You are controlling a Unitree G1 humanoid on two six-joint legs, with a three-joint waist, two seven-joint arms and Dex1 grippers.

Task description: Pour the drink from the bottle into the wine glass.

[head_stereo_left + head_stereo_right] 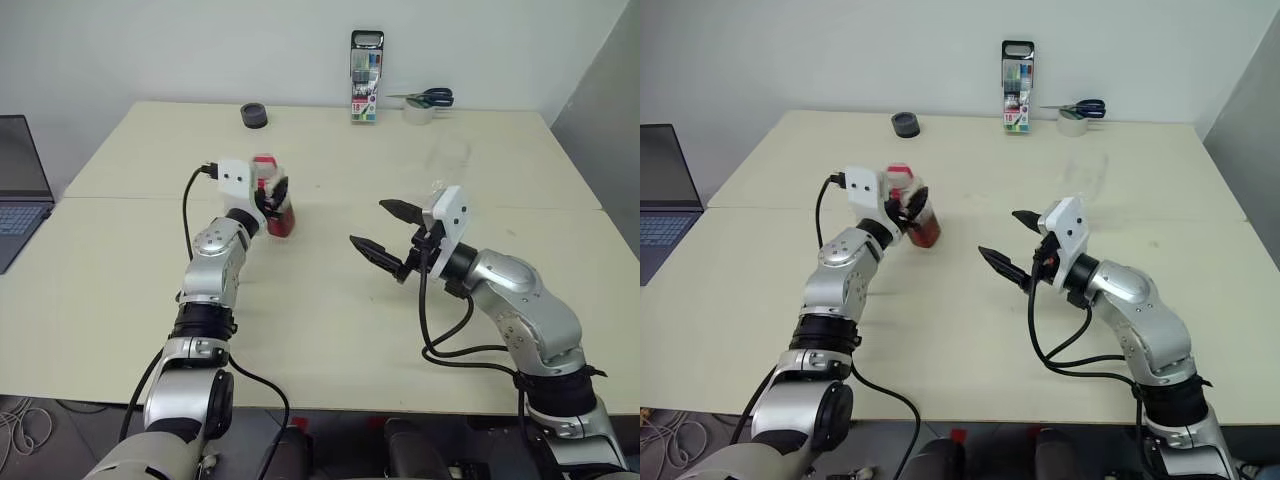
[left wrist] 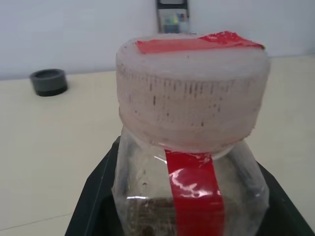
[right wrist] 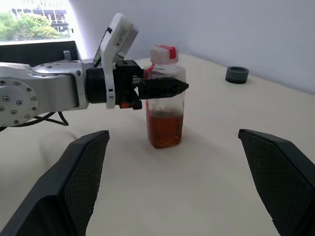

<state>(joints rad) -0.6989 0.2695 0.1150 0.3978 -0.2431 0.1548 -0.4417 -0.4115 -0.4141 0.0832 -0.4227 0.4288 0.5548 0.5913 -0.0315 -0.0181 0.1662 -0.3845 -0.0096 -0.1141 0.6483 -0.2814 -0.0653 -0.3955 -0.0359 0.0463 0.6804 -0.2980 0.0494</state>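
The pale cap [image 1: 264, 163] is closing the bottle, with a clear gap between it and my right gripper. My left gripper should first move the bottle to those open fingers [image 1: 364, 226] so the cap can be taken off.
The bottle [image 1: 279, 212] is small and clear, with a pale cap crossed by a red strip [image 2: 197, 93]. It stands upright on the left half of the table. The reddish-brown drink [image 3: 165, 129] fills its lower part. My left gripper [image 1: 276, 196] is shut on the bottle just below the cap, one black finger [image 3: 162, 87] crossing its front. My right gripper [image 1: 368, 224] hangs open to the right of the bottle, a clear gap away, with nothing between its fingers [image 3: 83, 167]. The wine glass [image 1: 449, 156] shows as a faint clear shape beyond the right gripper.
At the table's far edge stand an upright marker pack [image 1: 366, 77], scissors [image 1: 430, 97] on a tape roll [image 1: 418, 113], and a small black round object [image 1: 254, 115]. A laptop [image 1: 20, 190] sits off the table's left side.
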